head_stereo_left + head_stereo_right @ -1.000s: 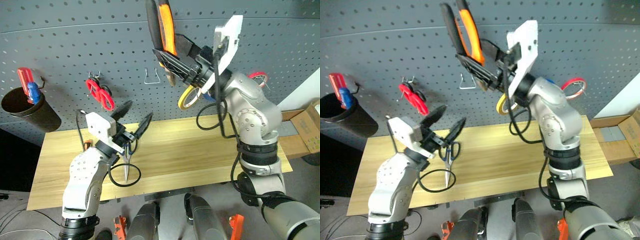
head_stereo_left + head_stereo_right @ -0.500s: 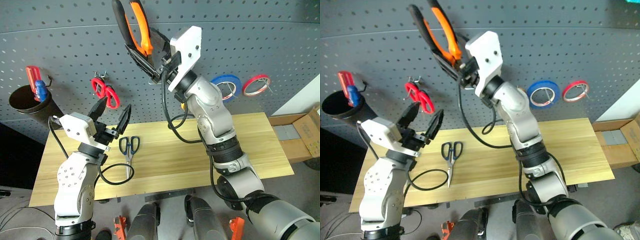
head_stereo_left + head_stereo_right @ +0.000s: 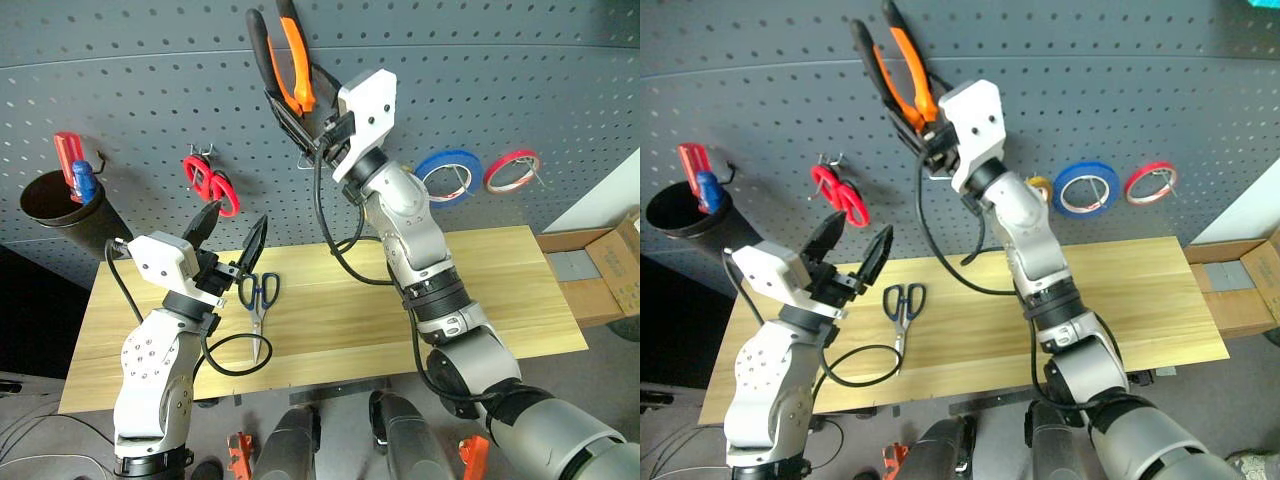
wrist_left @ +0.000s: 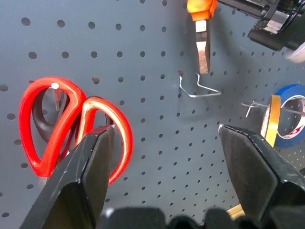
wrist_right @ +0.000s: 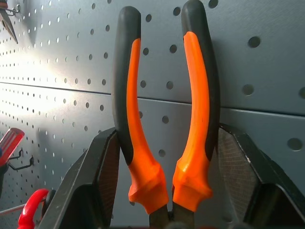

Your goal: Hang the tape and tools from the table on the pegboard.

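The pliers' nose (image 4: 204,61) is pointing down over the empty wire hook (image 4: 197,88). My right gripper should lower the pliers next until the hook holds them, and then let go.
My right gripper (image 3: 300,108) is shut on the orange-and-black pliers (image 3: 293,60), held handles up against the dark grey pegboard (image 3: 550,80). The pliers' nose (image 4: 202,47) hangs just above an empty wire hook (image 4: 198,88). In the right wrist view both fingers flank the pliers' handles (image 5: 136,119). My left gripper (image 3: 232,228) is open and empty above the table (image 3: 500,290), pointing at the board. Dark-blue-handled scissors (image 3: 258,298) lie on the table beside it. The yellow tape (image 4: 268,121) hangs on a peg next to a blue tape ring (image 3: 447,175).
Red-handled scissors (image 3: 210,182) hang on the board at the left. A black cup (image 3: 60,208) holding a red-handled screwdriver (image 3: 68,160) hangs further left. A red tape ring (image 3: 512,170) hangs at the right. A cardboard box (image 3: 615,265) sits beyond the table's right end.
My right arm has carried the pliers left along the pegboard to just above the wire hook, uncovering the tape rings. The left gripper has drifted slightly left and stays open.
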You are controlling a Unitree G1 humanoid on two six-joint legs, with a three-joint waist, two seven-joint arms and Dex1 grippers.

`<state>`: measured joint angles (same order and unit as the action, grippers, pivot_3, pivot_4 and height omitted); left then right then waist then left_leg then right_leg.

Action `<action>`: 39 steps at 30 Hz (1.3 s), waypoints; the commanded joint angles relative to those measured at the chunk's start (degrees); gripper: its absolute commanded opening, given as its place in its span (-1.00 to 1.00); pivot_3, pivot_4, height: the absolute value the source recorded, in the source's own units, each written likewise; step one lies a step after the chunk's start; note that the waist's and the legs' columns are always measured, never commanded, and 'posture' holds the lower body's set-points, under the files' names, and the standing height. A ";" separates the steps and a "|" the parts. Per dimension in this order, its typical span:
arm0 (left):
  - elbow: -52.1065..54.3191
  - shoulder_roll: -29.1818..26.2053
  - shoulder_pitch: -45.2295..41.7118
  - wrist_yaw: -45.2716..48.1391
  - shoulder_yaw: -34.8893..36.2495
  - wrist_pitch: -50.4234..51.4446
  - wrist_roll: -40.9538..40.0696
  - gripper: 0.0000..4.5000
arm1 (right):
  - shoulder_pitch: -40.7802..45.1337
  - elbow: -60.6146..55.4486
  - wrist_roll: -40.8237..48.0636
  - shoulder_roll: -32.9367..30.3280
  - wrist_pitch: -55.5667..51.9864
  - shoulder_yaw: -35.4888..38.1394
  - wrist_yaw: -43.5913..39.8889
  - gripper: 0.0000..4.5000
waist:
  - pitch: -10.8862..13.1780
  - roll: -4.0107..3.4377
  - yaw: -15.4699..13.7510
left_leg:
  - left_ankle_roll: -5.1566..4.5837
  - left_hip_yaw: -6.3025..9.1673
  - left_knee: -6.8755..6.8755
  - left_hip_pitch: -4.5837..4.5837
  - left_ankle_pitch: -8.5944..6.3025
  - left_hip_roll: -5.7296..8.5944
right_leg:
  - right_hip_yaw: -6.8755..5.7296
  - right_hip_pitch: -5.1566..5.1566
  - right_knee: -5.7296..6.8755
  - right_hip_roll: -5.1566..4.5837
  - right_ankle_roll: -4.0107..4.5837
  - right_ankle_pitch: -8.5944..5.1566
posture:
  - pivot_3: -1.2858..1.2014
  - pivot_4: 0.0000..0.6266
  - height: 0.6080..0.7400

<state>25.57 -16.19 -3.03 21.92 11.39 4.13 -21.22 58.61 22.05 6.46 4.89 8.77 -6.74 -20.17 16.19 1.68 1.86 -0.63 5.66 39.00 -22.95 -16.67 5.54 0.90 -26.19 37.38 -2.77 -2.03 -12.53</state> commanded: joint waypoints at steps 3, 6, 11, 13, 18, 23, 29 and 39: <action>3.90 -0.67 1.03 -0.55 0.44 -0.65 0.06 0.66 | 0.96 1.72 -2.22 0.85 4.62 0.13 1.90 0.11 | 0.00 0.00 -0.08 | 0.00 0.00 0.02 0.02 0.00 0.00 | -0.01 -0.01 0.11 -0.01 0.00 0.00 | 0.07 -0.28 1.00; 3.70 -0.91 1.66 -0.49 0.76 -0.91 0.36 0.66 | 1.62 5.46 -3.52 1.25 6.38 0.12 3.09 0.11 | -0.01 0.01 -0.07 | 0.02 -0.05 0.03 0.08 0.01 0.01 | -0.03 -0.02 0.26 -0.03 0.00 0.00 | 0.07 -0.27 1.00; 3.40 -0.67 2.11 -0.79 0.77 -1.13 0.64 0.66 | 1.09 12.13 -6.09 1.82 9.54 -0.31 5.06 0.11 | -0.04 0.04 -0.09 | 0.14 -0.09 0.07 0.17 0.09 0.01 | -0.01 0.00 0.43 -0.05 0.02 0.01 | 0.07 -0.26 1.00; 3.39 -0.57 2.17 -0.93 0.62 -1.18 0.82 0.66 | 0.61 14.19 -6.67 2.20 10.12 -0.33 5.56 0.11 | -0.07 0.07 -0.07 | 0.19 -0.10 0.09 0.24 0.12 0.02 | 0.01 0.04 0.50 -0.06 0.07 0.03 | 0.07 -0.25 1.00; 3.29 -0.58 2.34 -1.01 0.42 -1.22 1.16 0.66 | 0.26 16.18 -7.83 2.47 10.19 -0.66 6.63 0.11 | -0.15 0.10 -0.06 | 0.28 -0.13 0.09 0.32 0.18 0.00 | 0.01 0.05 0.61 -0.05 0.16 0.09 | 0.07 -0.25 1.00; 2.72 -0.82 2.39 -0.99 0.52 -1.42 1.38 0.66 | -0.60 16.03 -7.67 2.42 9.17 -0.74 6.25 0.26 | -0.52 0.08 -0.06 | 0.29 -0.14 0.08 0.37 0.19 -0.02 | 0.01 0.08 0.61 -0.05 0.17 0.09 | 0.07 -0.25 1.00; 1.20 -1.01 2.22 -1.08 0.81 -1.86 2.04 0.66 | -2.26 12.40 -5.64 2.61 6.08 0.67 6.22 0.99 | -0.55 0.09 -0.10 | 0.29 -0.13 0.08 0.40 0.20 -0.02 | 0.02 0.11 0.62 -0.05 0.24 0.14 | 0.06 -0.23 1.00; -0.80 -1.13 3.51 -0.47 1.29 -2.07 1.90 0.66 | -12.61 -7.69 -2.18 -0.09 -6.07 -0.69 2.45 0.99 | -0.55 0.09 -0.27 | 0.35 0.01 0.06 0.38 0.27 -0.04 | 0.01 0.13 0.58 -0.07 0.46 0.27 | 0.05 -0.22 1.00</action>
<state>24.00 -16.80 -0.23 20.97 11.73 3.32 -19.03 46.44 20.25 3.46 5.08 4.25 -7.00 -16.59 15.64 1.77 1.58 -0.29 5.65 39.04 -22.59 -16.40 5.48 0.91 -26.09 37.94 -2.84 -1.57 -12.26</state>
